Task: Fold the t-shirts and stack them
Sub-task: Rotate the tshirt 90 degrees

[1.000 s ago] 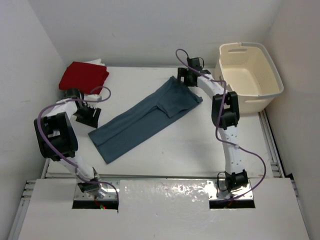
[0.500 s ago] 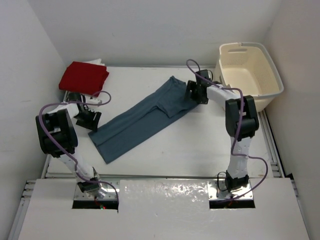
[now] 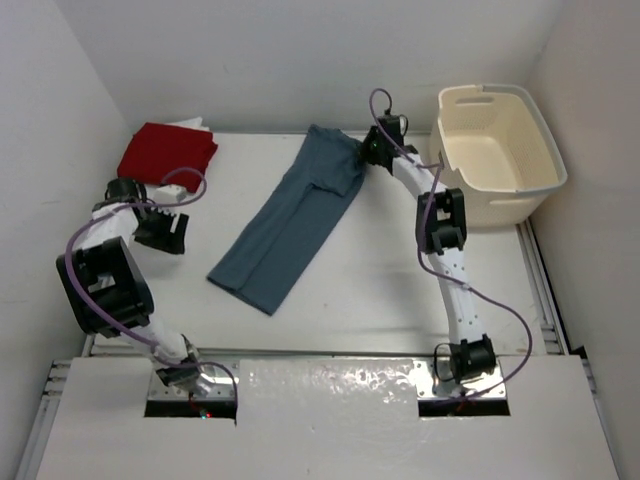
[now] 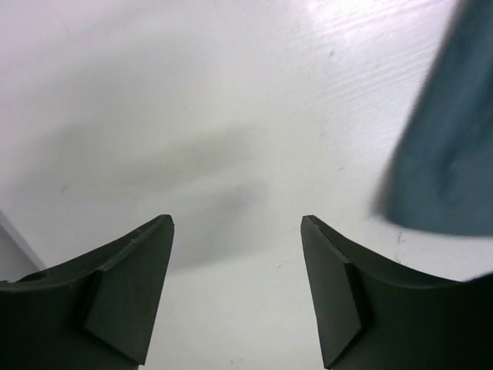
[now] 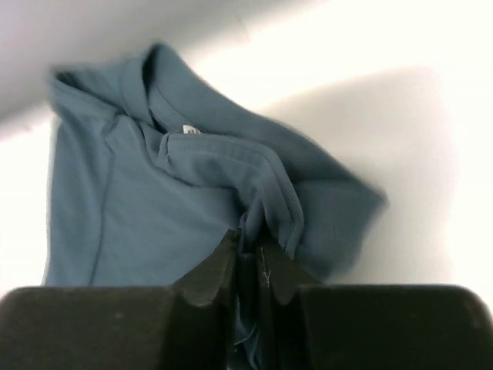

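My right gripper should take the strip's lower corner (image 3: pixel 270 306) and turn it straight before folding, because the slate blue-grey t-shirt's folded strip (image 3: pixel 288 222) is angled toward my left gripper.
The slate blue-grey t-shirt (image 3: pixel 295 215) lies as a long folded strip on the table, running from the far middle down to the left. My right gripper (image 3: pixel 368 152) is shut on its collar end (image 5: pixel 254 208) at the far edge. The red t-shirt (image 3: pixel 166 152) lies folded at the far left corner, on top of a white one (image 3: pixel 190 125) that barely shows. My left gripper (image 3: pixel 165 232) is open and empty over bare table, left of the strip's lower end (image 4: pixel 451 154).
The cream laundry basket (image 3: pixel 500 150) stands at the far right corner, close to my right arm. Walls close in the table on the left, back and right.
My right gripper has pulled the blue-grey shirt's collar end toward the far edge, swinging the strip more upright. My left gripper has risen a little, and the lower end has moved right, away from it.
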`<state>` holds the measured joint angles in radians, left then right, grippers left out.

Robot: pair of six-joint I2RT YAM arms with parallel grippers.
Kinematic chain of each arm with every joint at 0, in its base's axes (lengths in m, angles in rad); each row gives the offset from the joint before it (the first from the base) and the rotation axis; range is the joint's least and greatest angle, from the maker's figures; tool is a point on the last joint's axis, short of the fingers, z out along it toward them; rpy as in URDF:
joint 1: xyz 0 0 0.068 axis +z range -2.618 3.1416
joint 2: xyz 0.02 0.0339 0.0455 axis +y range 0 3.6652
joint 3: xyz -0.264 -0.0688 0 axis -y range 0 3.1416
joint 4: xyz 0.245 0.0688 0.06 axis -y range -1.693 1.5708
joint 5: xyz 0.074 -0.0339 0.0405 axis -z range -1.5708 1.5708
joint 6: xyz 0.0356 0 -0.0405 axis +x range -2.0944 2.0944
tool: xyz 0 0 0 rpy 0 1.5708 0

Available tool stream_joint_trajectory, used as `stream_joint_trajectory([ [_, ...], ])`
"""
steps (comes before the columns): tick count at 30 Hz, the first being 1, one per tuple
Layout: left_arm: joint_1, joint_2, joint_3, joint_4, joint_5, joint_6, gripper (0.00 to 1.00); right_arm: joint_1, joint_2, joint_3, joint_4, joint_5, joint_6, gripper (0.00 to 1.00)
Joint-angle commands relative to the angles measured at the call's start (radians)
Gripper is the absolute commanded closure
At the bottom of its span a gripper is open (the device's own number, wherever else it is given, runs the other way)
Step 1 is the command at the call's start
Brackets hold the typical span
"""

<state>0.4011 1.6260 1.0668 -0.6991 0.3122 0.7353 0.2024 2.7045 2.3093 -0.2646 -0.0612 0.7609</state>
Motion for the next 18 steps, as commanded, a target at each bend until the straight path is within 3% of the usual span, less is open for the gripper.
stream_joint_trajectory([
  [1, -0.011, -0.032, 0.042, -0.079, 0.097, 0.059, 0.33, -0.009, 0.13, 0.116, 0.222, -0.031, 0.089, 0.41],
  [3, -0.051, -0.023, 0.013, -0.089, 0.091, 0.067, 0.29, -0.008, 0.051, 0.018, 0.275, -0.01, 0.051, 0.07],
  [4, -0.067, -0.022, 0.001, -0.086, 0.088, 0.064, 0.28, -0.006, -0.072, -0.119, 0.268, 0.013, 0.019, 0.01],
  [10, -0.15, 0.003, -0.031, -0.016, 0.105, -0.02, 0.28, -0.009, -0.558, -0.625, 0.093, 0.225, -0.137, 0.01],
  [14, -0.12, -0.011, -0.028, 0.068, 0.096, -0.088, 0.28, 0.079, -0.935, -1.002, 0.062, 0.227, -0.081, 0.01],
  [16, -0.104, -0.011, -0.019, 0.078, 0.079, -0.122, 0.28, 0.141, -1.029, -1.234, 0.083, 0.218, -0.031, 0.01],
  [18, -0.099, -0.028, -0.027, 0.081, 0.084, -0.123, 0.28, 0.262, -1.117, -1.359, 0.168, 0.154, 0.076, 0.01],
])
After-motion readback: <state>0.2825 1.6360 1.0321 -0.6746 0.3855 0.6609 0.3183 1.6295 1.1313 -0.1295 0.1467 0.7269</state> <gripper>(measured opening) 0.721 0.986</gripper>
